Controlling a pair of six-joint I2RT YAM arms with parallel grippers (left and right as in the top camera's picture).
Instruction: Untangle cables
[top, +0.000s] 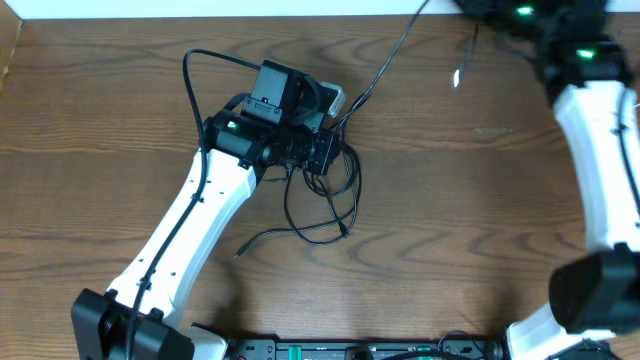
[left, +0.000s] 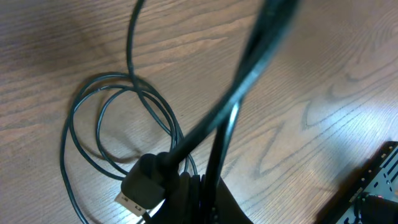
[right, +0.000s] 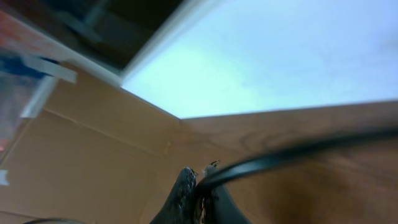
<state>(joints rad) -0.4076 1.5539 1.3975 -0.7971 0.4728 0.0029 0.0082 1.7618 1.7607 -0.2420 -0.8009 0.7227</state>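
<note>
Next, my right gripper comes back, opens and takes the bunch (top: 350, 112) above the loops, because the black cable piece (top: 393, 56) runs tight to the bunch of cables in my left gripper.
Black cables (top: 325, 205) lie in loose loops on the wooden table just in front of my left gripper (top: 322, 152). In the left wrist view my left gripper (left: 199, 186) is shut on a bunch of black cable strands, with a black USB plug (left: 142, 190) beside the fingers and the loops (left: 118, 124) on the table beyond. One black strand (top: 385, 60) rises taut from there toward the back right. My right gripper (right: 199, 177) is shut on a black cable (right: 298, 152) that runs off to the right. A short strand with a pale plug end (top: 458, 76) hangs near the right arm (top: 590, 130).
A cardboard panel (right: 81, 162) stands at the table's left edge and a white wall (right: 280, 56) behind the table's back edge. A black equipment bar (top: 370, 350) runs along the front edge. The left arm (top: 190, 220) stretches diagonally over the left half of the table.
</note>
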